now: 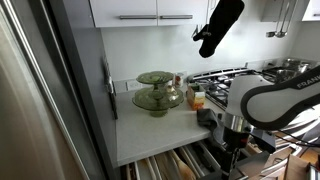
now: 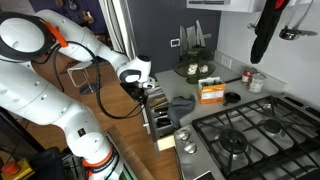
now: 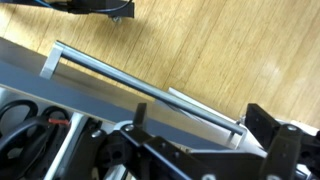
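Observation:
Next, I back out, tilt level to face the grey drawer front (image 3: 95,90) and push the drawer closed, since my gripper points down over the open drawer's handle (image 3: 150,89).
My gripper (image 3: 205,128) is open, one black finger on each side of the right end of a silver bar handle (image 3: 140,82) on a grey drawer front. In both exterior views the gripper (image 1: 234,138) (image 2: 150,88) points down at the front of an open drawer (image 1: 168,165) (image 2: 160,120) below the white counter (image 1: 160,130). Whether the fingers touch the handle cannot be told. Wooden floor shows beyond the handle in the wrist view.
A green glass tiered stand (image 1: 157,90) (image 2: 195,68) sits on the counter, with jars (image 1: 197,98) and an orange box (image 2: 211,92) beside a gas hob (image 1: 225,78) (image 2: 245,130). A black mitt (image 1: 218,25) (image 2: 265,30) hangs above. A fridge side (image 1: 40,100) stands close.

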### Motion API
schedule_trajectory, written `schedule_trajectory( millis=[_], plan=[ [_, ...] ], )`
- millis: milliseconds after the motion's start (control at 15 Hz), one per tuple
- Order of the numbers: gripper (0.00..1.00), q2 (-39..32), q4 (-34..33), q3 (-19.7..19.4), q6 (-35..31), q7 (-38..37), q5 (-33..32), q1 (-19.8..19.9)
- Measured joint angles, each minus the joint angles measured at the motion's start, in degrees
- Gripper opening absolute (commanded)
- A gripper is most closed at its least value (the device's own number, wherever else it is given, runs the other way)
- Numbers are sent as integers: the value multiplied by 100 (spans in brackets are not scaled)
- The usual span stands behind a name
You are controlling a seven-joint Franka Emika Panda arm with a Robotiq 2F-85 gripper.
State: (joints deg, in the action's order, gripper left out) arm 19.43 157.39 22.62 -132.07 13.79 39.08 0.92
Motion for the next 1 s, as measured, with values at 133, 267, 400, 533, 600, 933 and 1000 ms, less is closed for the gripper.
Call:
schedule_trajectory(
  millis=[133,267,400,533,600,933,1000],
  plan=[
    [100,-30,7,1,258,0,0,37],
    [100,-109,13,9,261,0,0,96],
    [100,-243,14,27,74,0,0,174],
    [100,-434,15,39,-189,0,0,224],
    [100,-546,15,41,-302,0,0,238],
    [100,-998,14,40,-415,0,-1,324],
    [100,-1059,13,-83,-439,-4,-64,237]
  ],
)
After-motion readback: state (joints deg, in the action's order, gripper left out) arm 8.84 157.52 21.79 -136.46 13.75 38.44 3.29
